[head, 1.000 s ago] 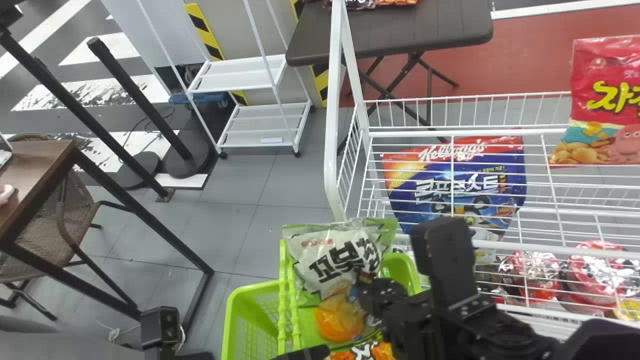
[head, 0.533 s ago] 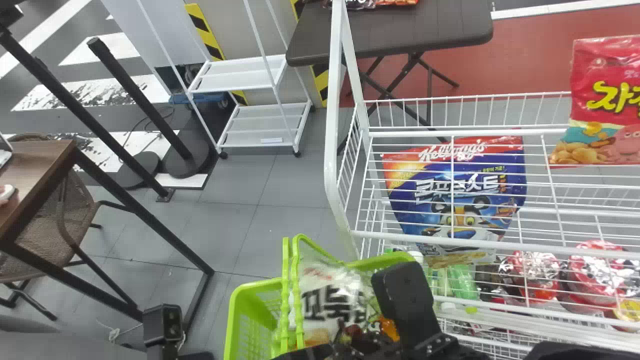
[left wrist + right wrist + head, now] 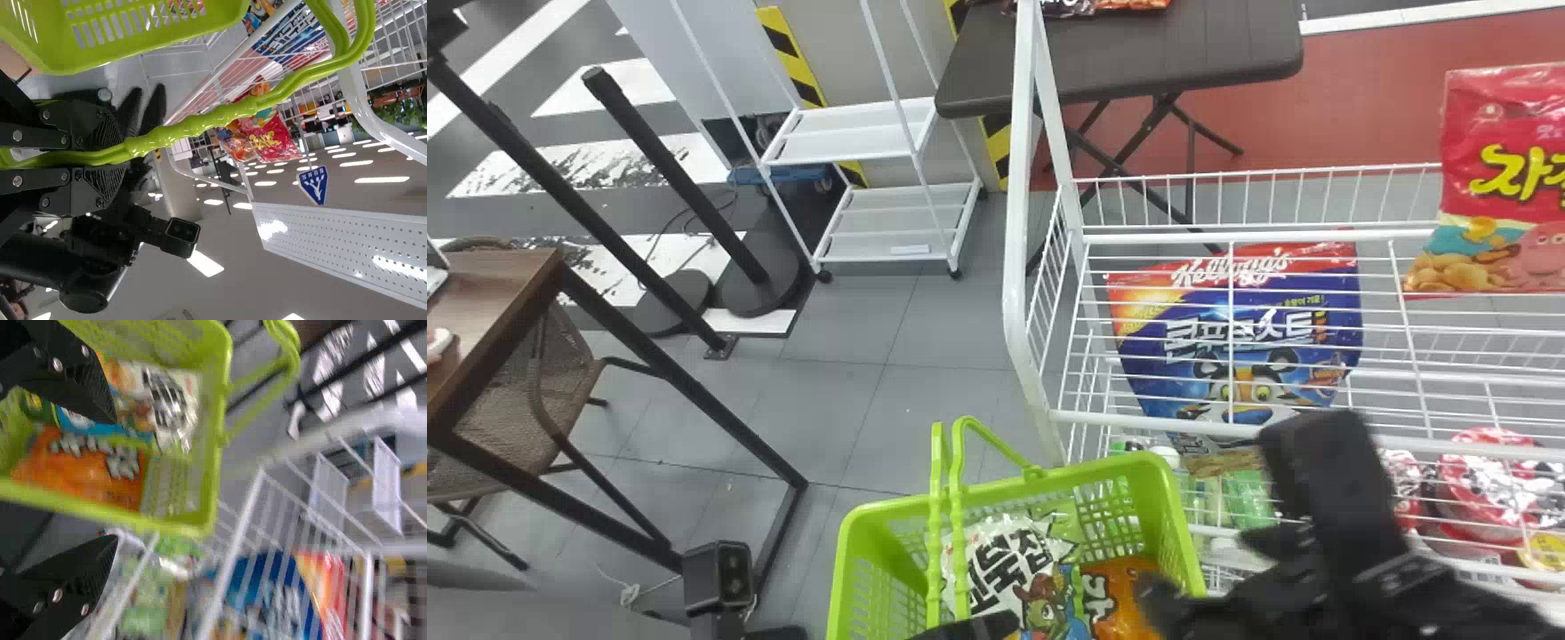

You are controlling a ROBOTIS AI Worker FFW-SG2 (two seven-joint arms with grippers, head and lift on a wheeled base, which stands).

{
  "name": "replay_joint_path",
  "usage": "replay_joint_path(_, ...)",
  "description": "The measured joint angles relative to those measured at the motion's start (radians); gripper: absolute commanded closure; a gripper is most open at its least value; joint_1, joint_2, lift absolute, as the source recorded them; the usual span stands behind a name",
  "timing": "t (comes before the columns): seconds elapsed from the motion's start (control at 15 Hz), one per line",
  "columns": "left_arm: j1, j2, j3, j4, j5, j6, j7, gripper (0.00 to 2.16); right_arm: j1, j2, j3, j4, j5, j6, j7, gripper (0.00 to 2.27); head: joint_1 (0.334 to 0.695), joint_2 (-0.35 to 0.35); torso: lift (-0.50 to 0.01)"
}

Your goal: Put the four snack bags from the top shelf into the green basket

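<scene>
I expect the red snack bag to stay up above my right gripper when I lift it, because the bag stands upright and its top edge is straight.
In the head view my left gripper is at the bottom edge by the green basket; in the left wrist view the left gripper is shut on the basket's green handles. My right gripper is over the basket's right side, and in the right wrist view the right gripper stands open with nothing between its fingers. Inside the basket lie a white snack bag and an orange bag. A blue bag and a red bag stand at the wire rack.
The white wire rack rises right behind the basket. Red packages and green bottles sit lower in it. A dark folding table stands beyond, a brown desk at far left.
The white bag, earlier in my right gripper above the basket, went down into it and was let go. My right arm has since shifted right. The left arm has barely moved.
</scene>
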Motion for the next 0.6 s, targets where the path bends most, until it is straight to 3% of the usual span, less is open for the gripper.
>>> replay_joint_path(0.2, -0.001, 0.000, 0.000, 0.002, -0.001, 0.000, 0.000, 2.15, -0.029, 0.002, -0.100, 0.011, 0.108, -0.042, -0.025, 0.06, 0.695, 0.336, -0.001)
replay_joint_path(0.27, -0.003, 0.000, 0.001, 0.004, -0.001, 0.000, 0.000, 2.15, -0.044, 0.002, -0.127, 0.039, 0.158, -0.094, -0.025, 0.06, 0.695, 0.291, -0.001)
replay_joint_path(0.33, -0.005, 0.000, 0.001, 0.006, -0.001, 0.000, 0.000, 2.15, -0.061, 0.002, -0.151, 0.074, 0.200, -0.145, -0.025, 0.06, 0.695, 0.203, -0.001)
replay_joint_path(0.6, -0.011, 0.000, 0.000, 0.011, -0.001, 0.001, 0.000, 2.15, -0.137, 0.004, -0.219, 0.225, 0.292, -0.282, -0.024, 0.06, 0.695, 0.068, -0.001)
